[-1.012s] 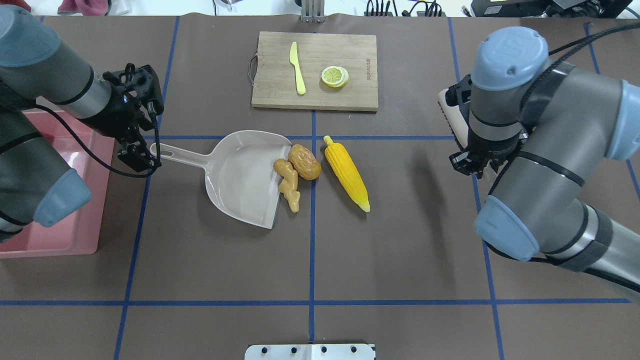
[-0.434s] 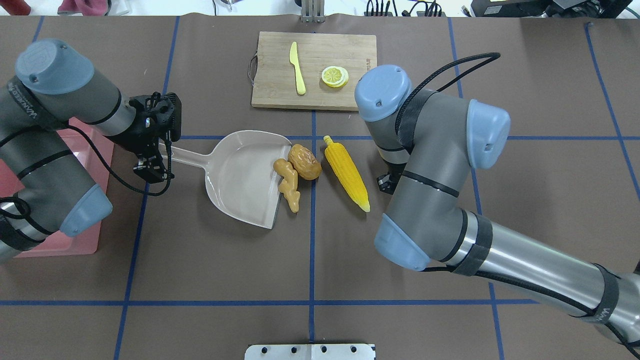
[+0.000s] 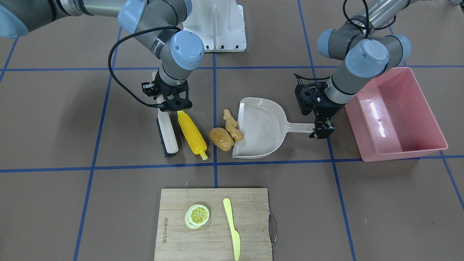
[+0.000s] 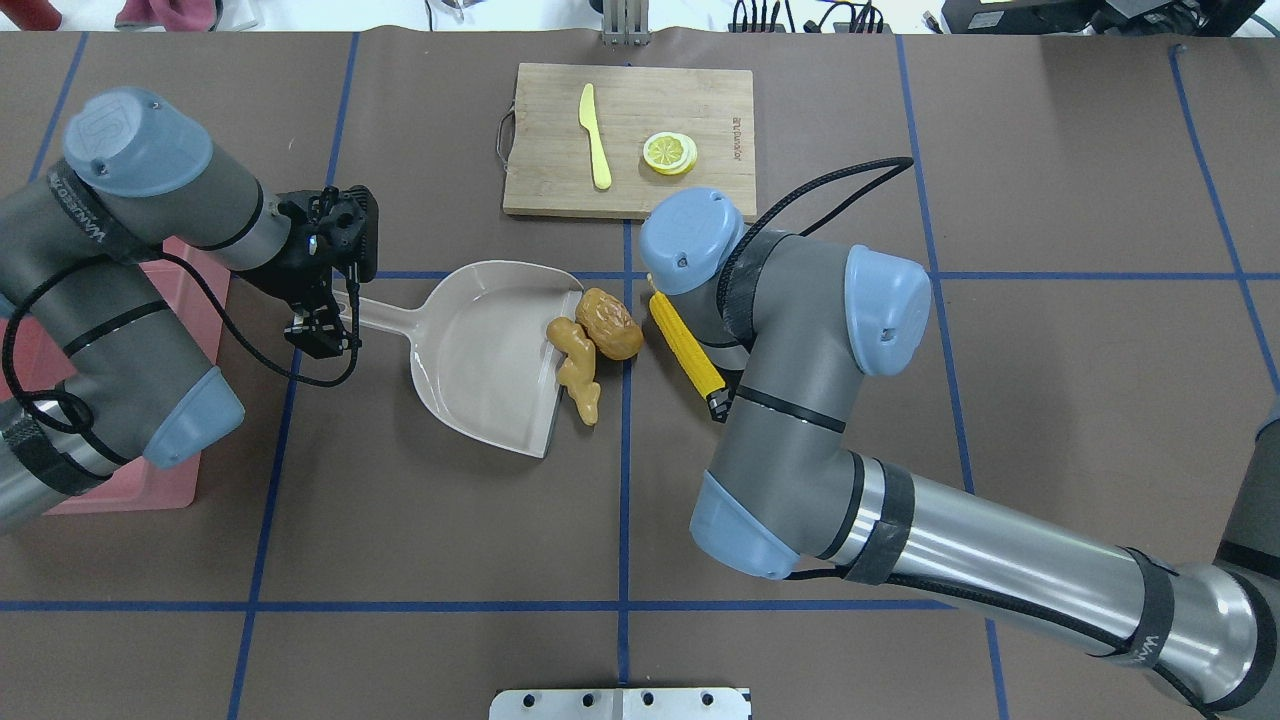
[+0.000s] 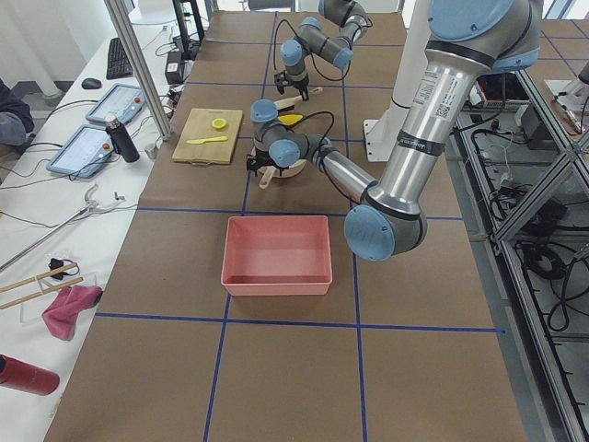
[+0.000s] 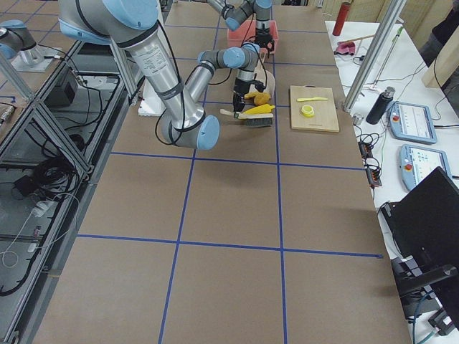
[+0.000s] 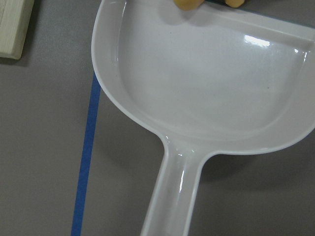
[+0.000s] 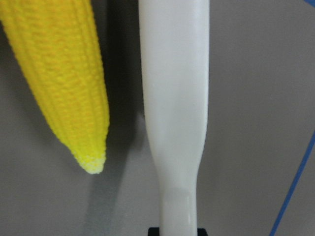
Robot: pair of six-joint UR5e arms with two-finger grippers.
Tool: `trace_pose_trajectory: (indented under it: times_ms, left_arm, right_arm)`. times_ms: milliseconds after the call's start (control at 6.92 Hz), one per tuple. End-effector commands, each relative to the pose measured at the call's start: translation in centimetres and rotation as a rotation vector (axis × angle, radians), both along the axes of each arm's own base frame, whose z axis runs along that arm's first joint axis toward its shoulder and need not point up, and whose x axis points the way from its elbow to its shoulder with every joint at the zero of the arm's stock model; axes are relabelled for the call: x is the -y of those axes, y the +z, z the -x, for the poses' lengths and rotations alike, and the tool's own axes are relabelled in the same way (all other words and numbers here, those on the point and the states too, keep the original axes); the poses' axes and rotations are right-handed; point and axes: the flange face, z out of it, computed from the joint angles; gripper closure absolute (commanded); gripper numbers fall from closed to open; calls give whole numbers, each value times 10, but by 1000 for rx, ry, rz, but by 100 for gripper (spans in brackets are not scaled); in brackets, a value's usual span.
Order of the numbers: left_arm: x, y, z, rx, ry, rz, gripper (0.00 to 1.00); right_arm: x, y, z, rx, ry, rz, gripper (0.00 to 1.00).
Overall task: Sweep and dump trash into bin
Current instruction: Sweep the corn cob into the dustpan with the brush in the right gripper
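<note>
The white dustpan's glossy bottom runs to the dustpan's opening (image 3: 235,150), so I expect the trash (image 3: 222,139) to slide out completely when I tip the dustpan over the bin.
The yellow corn cob (image 3: 192,136) lies on the mat, and the white-handled brush (image 3: 167,137) lies just beside it on the side away from the dustpan. My right gripper (image 3: 169,107) is shut on the brush handle (image 8: 174,98); my arm hides it in the overhead view. The brown potato (image 3: 221,139) and tan ginger root (image 3: 232,127) rest at the mouth of the white dustpan (image 3: 261,123). My left gripper (image 3: 320,127) is open, astride the end of the dustpan handle (image 7: 170,196). The pink bin (image 3: 398,152) stands to the left of my left gripper.
A wooden cutting board (image 3: 214,224) with a lemon slice (image 3: 197,215) and a pale yellow knife (image 3: 232,226) lies across the table from the robot. The robot's white base (image 3: 217,29) is at the table's near side.
My right arm swung left across the table with the brush and now stands beside the corn. My left gripper moved down over the dustpan handle. Corn, potato, ginger and dustpan have not moved.
</note>
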Motion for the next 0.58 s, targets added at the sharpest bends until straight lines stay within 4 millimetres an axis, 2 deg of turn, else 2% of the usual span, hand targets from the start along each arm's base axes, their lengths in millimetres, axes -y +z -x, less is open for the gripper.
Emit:
trace_pose_trajectory:
  times_ms: [0,289,434]
  left_arm:
    - [3,14,-19,6,17,8,11]
    - [-2,14,-23,-2,31,4,15]
    - [-3,12,-22,-6,32,2,19]
  right_arm:
    - [-6,-19,30,56,-24,-24,100]
    - [-16,-28,49,142,-54,-65,100]
    - [-17,-23,62,181,-70,-78,100]
